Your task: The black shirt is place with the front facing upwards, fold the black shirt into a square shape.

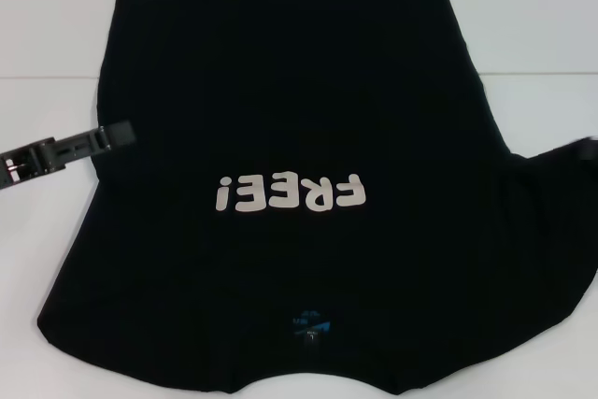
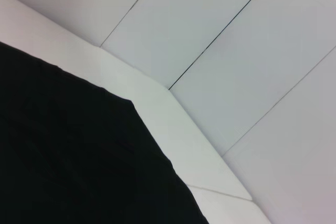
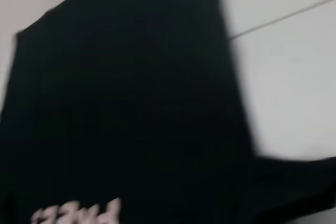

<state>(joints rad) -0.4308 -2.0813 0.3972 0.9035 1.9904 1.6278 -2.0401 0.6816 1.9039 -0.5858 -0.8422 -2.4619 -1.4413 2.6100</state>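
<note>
I have the sleeve's end in my right gripper and the shirt's body is flat, so I should keep folding the sleeve inward until it lies beside the lettering.
The black shirt lies spread on the white table, front up. Its pale "FREE!" lettering sits toward the near side, with the blue neck label at the near edge. My left gripper reaches in from the left and hovers open above the shirt's left edge at mid-height. At the right border of the head view, a dark tip that seems to be my right gripper sits at the end of the right sleeve. The left wrist view shows a corner of the shirt, and the right wrist view shows its body.
White table surface surrounds the shirt on the left and at the far right. A pale tiled floor lies past the table's edge in the left wrist view.
</note>
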